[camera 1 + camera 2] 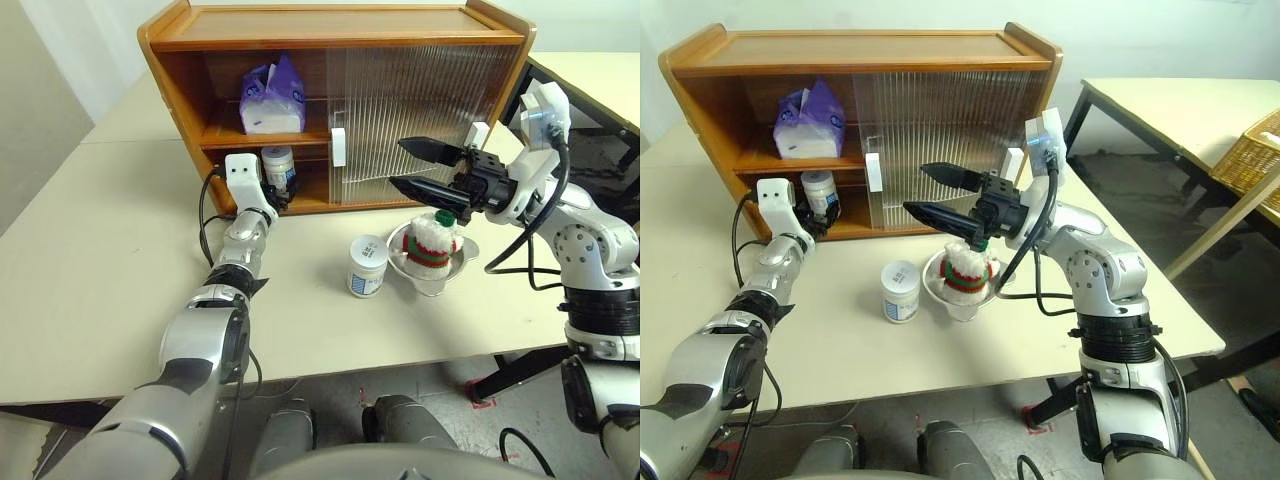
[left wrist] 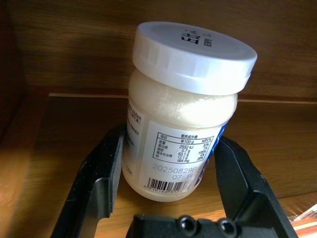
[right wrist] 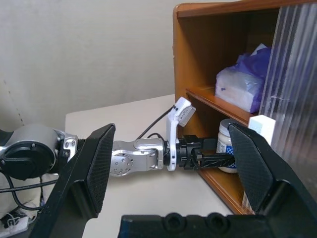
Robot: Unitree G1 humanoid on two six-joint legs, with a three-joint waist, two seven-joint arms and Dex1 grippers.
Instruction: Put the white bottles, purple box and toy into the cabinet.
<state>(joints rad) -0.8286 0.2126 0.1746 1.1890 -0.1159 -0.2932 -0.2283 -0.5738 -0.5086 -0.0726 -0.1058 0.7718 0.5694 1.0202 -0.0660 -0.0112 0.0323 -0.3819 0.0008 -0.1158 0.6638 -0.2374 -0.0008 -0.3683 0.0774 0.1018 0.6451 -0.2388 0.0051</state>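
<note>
The white bottle on the lower shelf (image 1: 279, 165) stands in the middle of the opening. Next, my left gripper lets it go, closes, and pushes it toward the sliding door to make room.
The cabinet (image 1: 340, 40) stands at the back of the table, its left half uncovered. The purple box (image 1: 272, 98) lies on the upper shelf. On the lower shelf my left gripper (image 1: 280, 188) is shut on one white bottle (image 2: 183, 114), slightly tilted, a black finger (image 2: 99, 173) on each side of it. The other white bottle (image 1: 367, 266) stands upright on the table in front of the cabinet. Beside it, the toy (image 1: 433, 240) sits in a silver bowl (image 1: 430, 280). My right gripper (image 1: 398, 163) hangs open above the toy, pointing left, with nothing between its fingers.
The ribbed sliding door (image 1: 410, 110) with a white handle (image 1: 338, 147) covers the cabinet's right half. A second table (image 1: 1180, 110) with a wicker basket (image 1: 1260, 150) stands off to the right. Bare tabletop (image 1: 100, 250) stretches to the left of my left arm.
</note>
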